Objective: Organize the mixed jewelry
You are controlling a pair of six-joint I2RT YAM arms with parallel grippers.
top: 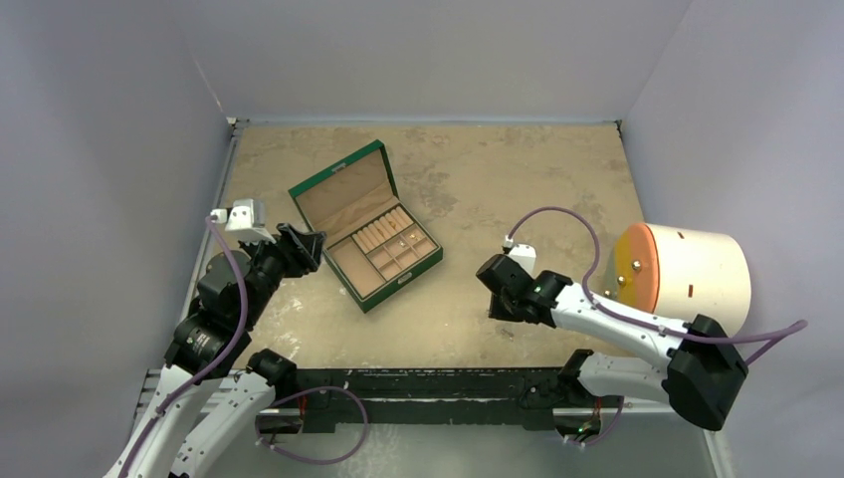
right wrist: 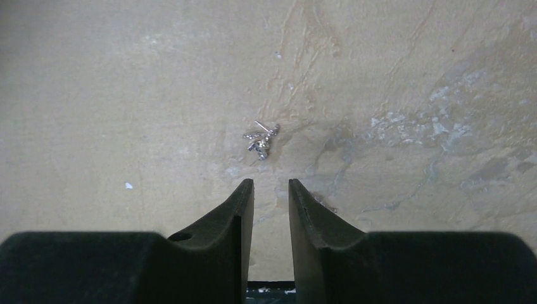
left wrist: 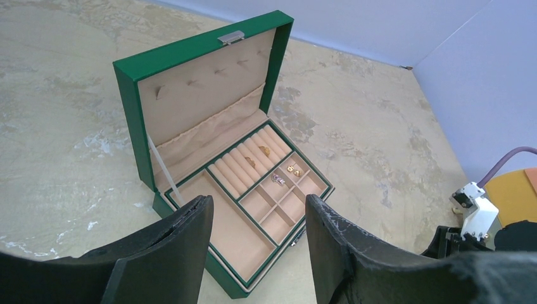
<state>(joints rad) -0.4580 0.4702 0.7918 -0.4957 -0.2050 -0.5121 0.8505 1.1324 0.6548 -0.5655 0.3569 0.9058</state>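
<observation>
The gap [right wrist: 271, 190] of the right gripper's open fingers is in line with the loose silver jewelry piece [right wrist: 261, 142], so the robot should keep lowering the gripper toward it until the fingers are on both sides of it.
An open green box [top: 364, 227] with tan lining sits mid-table, also seen in the left wrist view [left wrist: 190, 63]. In its compartments lie gold studs [left wrist: 293, 170], a silver piece [left wrist: 277, 180] and gold rings [left wrist: 264, 151] on the ring rolls. A small silver jewelry piece [right wrist: 261, 140] lies loose on the table, just ahead of my right gripper [right wrist: 271, 183], which is slightly open and empty. My left gripper [left wrist: 258, 209] is partly open and empty, near the box's front left side. My right gripper [top: 495, 289] hovers right of the box.
A white cylinder with an orange face [top: 687, 274] stands at the right edge. Grey walls enclose the table at left, back and right. The black front rail [top: 418, 383] runs along the near edge.
</observation>
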